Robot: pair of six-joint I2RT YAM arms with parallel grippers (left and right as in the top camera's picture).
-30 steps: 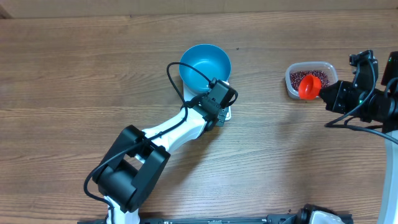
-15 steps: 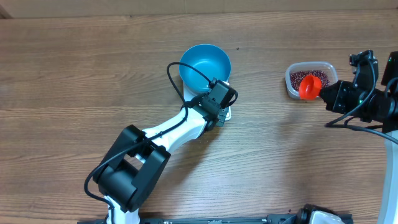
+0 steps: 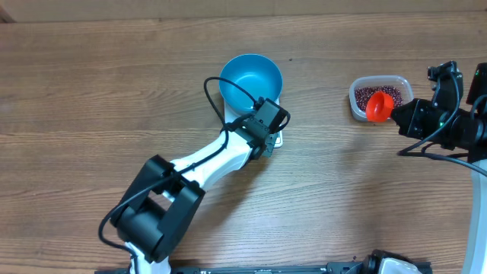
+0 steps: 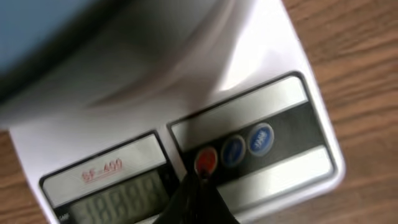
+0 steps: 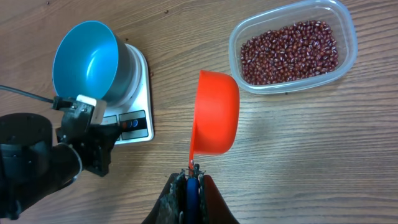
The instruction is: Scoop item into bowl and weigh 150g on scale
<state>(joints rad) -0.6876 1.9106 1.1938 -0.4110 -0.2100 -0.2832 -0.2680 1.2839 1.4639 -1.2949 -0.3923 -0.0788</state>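
Note:
Digits are lit on the display [image 4: 121, 203] next to the red button, so my left gripper should keep going off the scale and open above the wood [image 3: 201, 134] next to the scale.
The blue bowl [image 3: 251, 78] stands empty on the white scale [image 3: 277, 140]. My left gripper [image 4: 200, 180] is shut, and its tip touches the red button [image 4: 206, 160] on the scale's [image 4: 267, 56] panel beside the display [image 4: 118, 200]. In the overhead view the left gripper [image 3: 264, 133] sits over the scale's near edge. My right gripper [image 5: 193, 177] is shut on the handle of an orange scoop [image 5: 214, 112], which hangs empty just short of the clear tub [image 5: 346, 37]. The item, dark red beans [image 5: 289, 50], fills that tub [image 3: 358, 82]. The bowl [image 5: 86, 59] and scale [image 5: 140, 87] also show in the right wrist view.
Two blue buttons [image 4: 247, 144] sit beside the red one. The left arm [image 3: 205, 164] stretches diagonally from the table's near edge. The right arm [image 3: 445, 122] stands at the right edge. Bare wood [image 3: 91, 91] lies left of the bowl.
The lower part of the left arm has shifted slightly. Both grippers, the scoop and the bowl stay where they were.

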